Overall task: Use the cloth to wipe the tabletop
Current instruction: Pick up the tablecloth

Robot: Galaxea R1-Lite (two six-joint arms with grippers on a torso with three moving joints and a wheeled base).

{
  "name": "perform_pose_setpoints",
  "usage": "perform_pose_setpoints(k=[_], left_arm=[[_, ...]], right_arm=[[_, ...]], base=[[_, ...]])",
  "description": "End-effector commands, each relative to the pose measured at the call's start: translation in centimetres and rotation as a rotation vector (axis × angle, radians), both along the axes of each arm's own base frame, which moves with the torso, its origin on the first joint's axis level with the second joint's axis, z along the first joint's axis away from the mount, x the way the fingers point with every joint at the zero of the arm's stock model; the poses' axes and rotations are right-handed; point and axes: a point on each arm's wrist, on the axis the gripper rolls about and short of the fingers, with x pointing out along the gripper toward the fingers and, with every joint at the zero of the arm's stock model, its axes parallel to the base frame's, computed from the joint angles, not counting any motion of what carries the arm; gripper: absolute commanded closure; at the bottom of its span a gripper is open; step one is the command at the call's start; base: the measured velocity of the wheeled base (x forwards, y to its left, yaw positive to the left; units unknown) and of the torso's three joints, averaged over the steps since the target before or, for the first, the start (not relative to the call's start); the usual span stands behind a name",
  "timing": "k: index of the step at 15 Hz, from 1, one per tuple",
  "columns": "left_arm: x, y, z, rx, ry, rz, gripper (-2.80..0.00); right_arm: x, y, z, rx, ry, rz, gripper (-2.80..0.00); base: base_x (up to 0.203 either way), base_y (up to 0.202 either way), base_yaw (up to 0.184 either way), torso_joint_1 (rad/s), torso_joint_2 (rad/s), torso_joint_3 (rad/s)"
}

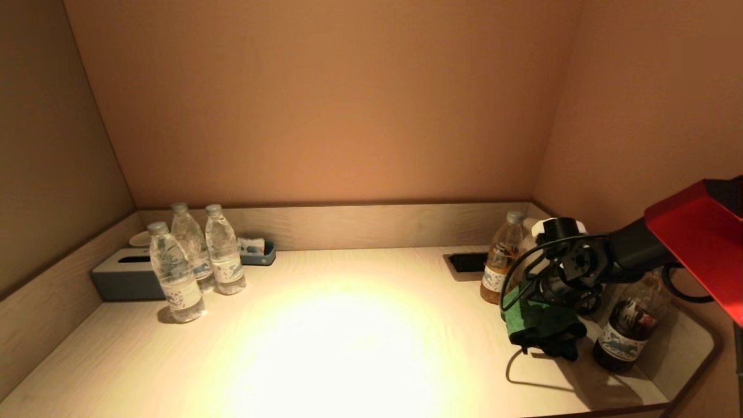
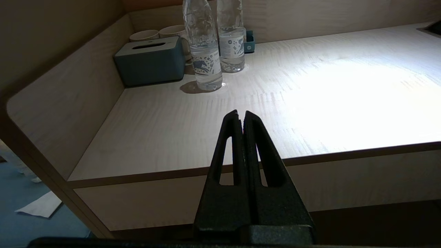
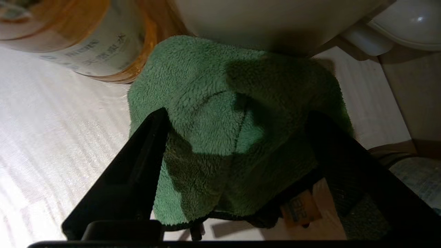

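Note:
I expect the green cloth [image 1: 540,327] to bunch up in the middle and trail a spread skirt when I drag it, because loose edges lie all around the cloth's soft mound [image 3: 235,128].
The green fluffy cloth [image 1: 540,325] lies bunched at the right end of the pale wooden tabletop [image 1: 348,337], between a tea bottle and a dark bottle. My right gripper [image 1: 547,303] is down over it. In the right wrist view the cloth [image 3: 213,103] forms a mound between the two black fingers [image 3: 151,144], which stand wide apart on either side of it; the gripper [image 3: 236,115] is open. My left gripper [image 2: 240,114] is shut and empty, held in front of the table's front edge; it is out of the head view.
Three water bottles [image 1: 223,249], a grey tissue box [image 1: 125,278] and cups stand at the back left. A tea bottle [image 1: 499,258], a white vessel [image 3: 268,20], a dark bottle [image 1: 630,325] and a socket recess [image 1: 467,262] crowd the right end. Walls enclose three sides.

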Motion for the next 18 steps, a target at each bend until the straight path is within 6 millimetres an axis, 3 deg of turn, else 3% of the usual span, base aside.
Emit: perform_pose_setpoints(k=[1,4,7,8,11,15,18], left_arm=[[0.0,0.0,0.0,-0.001,0.001,0.0,0.0],[0.0,0.0,0.0,0.0,0.001,0.001,0.0],[0.0,0.0,-0.1,-0.001,0.003,0.0,0.0],[0.0,0.0,-0.1,-0.001,0.003,0.0,0.0],[0.0,0.0,0.0,-0.001,0.001,0.0,0.0],[0.0,0.0,0.0,-0.001,0.001,0.001,0.0],[0.0,0.0,0.0,-0.001,0.001,0.0,0.0]], right_arm=[[0.4,-0.1,-1.4,0.007,0.029,-0.006,-2.8],[0.4,-0.1,-1.7,0.009,0.037,-0.005,-2.8],[0.0,-0.1,-3.4,0.023,0.086,0.001,-2.8],[0.0,-0.1,-3.4,0.023,0.086,0.001,0.0],[-0.4,0.1,-5.0,0.081,0.132,0.033,0.0],[-0.5,0.1,-5.1,0.084,0.135,0.033,0.0],[-1.1,1.3,-2.2,0.083,0.074,0.059,0.0]], base=[[0.0,0.0,0.0,0.0,0.0,0.0],[0.0,0.0,0.0,0.0,0.0,0.0],[0.0,0.0,0.0,0.0,0.0,0.0],[0.0,0.0,0.0,0.0,0.0,0.0],[0.0,0.0,0.0,0.0,0.0,0.0],[0.0,0.0,0.0,0.0,0.0,0.0],[0.0,0.0,0.0,0.0,0.0,0.0]])
